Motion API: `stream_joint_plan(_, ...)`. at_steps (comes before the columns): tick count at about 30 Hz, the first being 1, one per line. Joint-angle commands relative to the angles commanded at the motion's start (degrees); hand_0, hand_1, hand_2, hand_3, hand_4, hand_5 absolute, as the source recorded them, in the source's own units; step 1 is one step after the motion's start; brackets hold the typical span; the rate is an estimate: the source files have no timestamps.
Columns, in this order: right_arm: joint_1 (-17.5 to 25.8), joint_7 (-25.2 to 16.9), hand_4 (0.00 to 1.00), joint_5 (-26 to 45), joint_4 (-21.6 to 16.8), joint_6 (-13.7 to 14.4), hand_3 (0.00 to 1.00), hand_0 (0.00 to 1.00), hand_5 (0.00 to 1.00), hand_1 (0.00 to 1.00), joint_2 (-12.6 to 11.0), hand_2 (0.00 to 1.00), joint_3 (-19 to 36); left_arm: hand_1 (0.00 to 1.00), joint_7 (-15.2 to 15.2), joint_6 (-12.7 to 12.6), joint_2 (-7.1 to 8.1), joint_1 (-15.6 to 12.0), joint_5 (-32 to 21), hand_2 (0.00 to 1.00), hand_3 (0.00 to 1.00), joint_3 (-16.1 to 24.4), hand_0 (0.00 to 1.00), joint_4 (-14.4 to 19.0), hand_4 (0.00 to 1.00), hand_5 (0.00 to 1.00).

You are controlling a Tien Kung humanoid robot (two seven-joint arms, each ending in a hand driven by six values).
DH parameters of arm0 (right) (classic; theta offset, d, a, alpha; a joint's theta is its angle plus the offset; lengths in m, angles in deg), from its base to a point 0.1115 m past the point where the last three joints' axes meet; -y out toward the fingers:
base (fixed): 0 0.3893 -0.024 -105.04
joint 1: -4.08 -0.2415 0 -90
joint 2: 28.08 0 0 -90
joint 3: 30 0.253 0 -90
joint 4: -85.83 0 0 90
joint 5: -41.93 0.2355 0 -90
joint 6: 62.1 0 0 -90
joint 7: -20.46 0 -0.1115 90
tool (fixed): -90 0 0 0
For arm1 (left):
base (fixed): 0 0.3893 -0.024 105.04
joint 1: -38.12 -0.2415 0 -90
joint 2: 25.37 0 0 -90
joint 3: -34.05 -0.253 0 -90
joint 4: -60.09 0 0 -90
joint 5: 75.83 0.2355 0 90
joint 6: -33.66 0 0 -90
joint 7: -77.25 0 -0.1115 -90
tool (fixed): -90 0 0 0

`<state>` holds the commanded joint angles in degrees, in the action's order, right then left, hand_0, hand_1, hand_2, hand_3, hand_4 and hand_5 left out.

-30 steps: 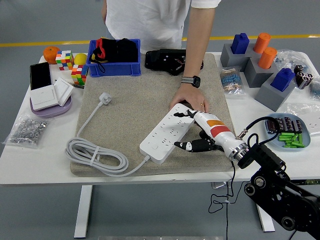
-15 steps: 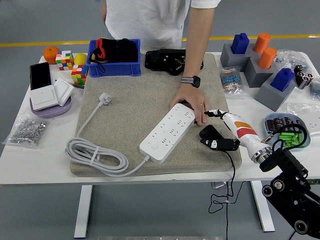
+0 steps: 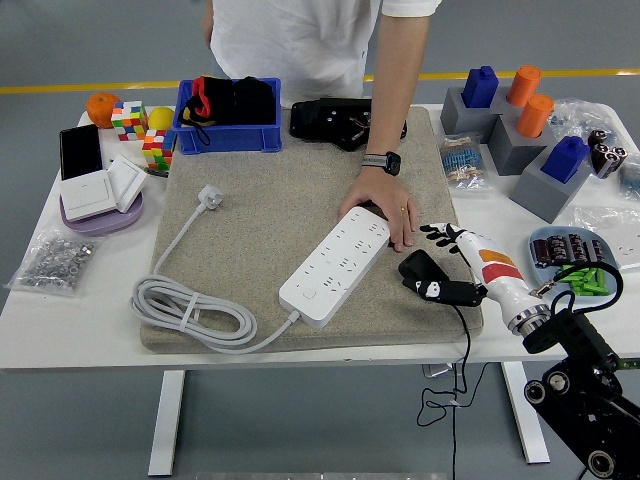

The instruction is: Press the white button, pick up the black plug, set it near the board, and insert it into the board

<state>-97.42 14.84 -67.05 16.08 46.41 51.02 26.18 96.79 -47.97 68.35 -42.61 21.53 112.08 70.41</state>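
The black cable [image 3: 467, 340] will follow along easily as I carry the black plug to the power strip, because loose cable loops [image 3: 441, 403] hang below the near table edge.
A white power strip [image 3: 335, 265] lies diagonally on the beige mat [image 3: 270, 200], with its white button [image 3: 310, 292] near the lower left end. The strip's white cord is coiled at the left and ends in a white plug [image 3: 209, 195]. The black plug [image 3: 414, 268] lies on the mat just right of the strip, and its black cable [image 3: 465, 340] hangs over the near table edge. My right hand [image 3: 440, 262] sits right beside the black plug, fingers spread above it and thumb low against it, not closed around it. A person's hand [image 3: 382, 212] rests on the strip's far end.
A blue bin [image 3: 228, 135] and a black device [image 3: 335, 122] stand at the mat's far edge. Cubes, a wall switch and a bag of screws are at the left. Grey blocks with blue and orange pegs and a tray [image 3: 578, 262] of small parts fill the right.
My right hand has pulled back to the right, off the power strip, and now sits at the black plug. The person's hand has stayed on the strip.
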Motion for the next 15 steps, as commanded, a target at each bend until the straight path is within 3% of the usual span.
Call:
stream_joint_plan(1, 0.0, -0.1, 0.998, -0.1, 0.3, 0.1, 0.753, 0.554, 0.442, 0.619, 0.1, 0.666, 0.0, 0.668, 0.0, 0.0, 0.01, 0.0, 0.1, 0.645, 0.648, 0.1, 0.694, 0.0, 0.553, 0.175)
stream_joint_plan(12, 0.0, -0.6, 0.998, -0.2, 2.5, 0.7, 0.751, 0.586, 0.433, 0.635, 0.2, 0.661, -0.9, 0.668, 0.0, 0.0, -0.05, -0.2, 0.2, 0.645, 0.648, 0.1, 0.695, 0.0, 0.552, 0.175)
stream_joint_plan(15, -0.1, -1.3, 0.998, 0.1, 2.6, 1.5, 0.736, 0.575, 0.388, 0.613, 0.3, 0.636, -1.0, 0.668, 0.0, 0.0, -0.15, -0.2, 0.0, 0.645, 0.648, 0.0, 0.695, 0.0, 0.553, 0.175)
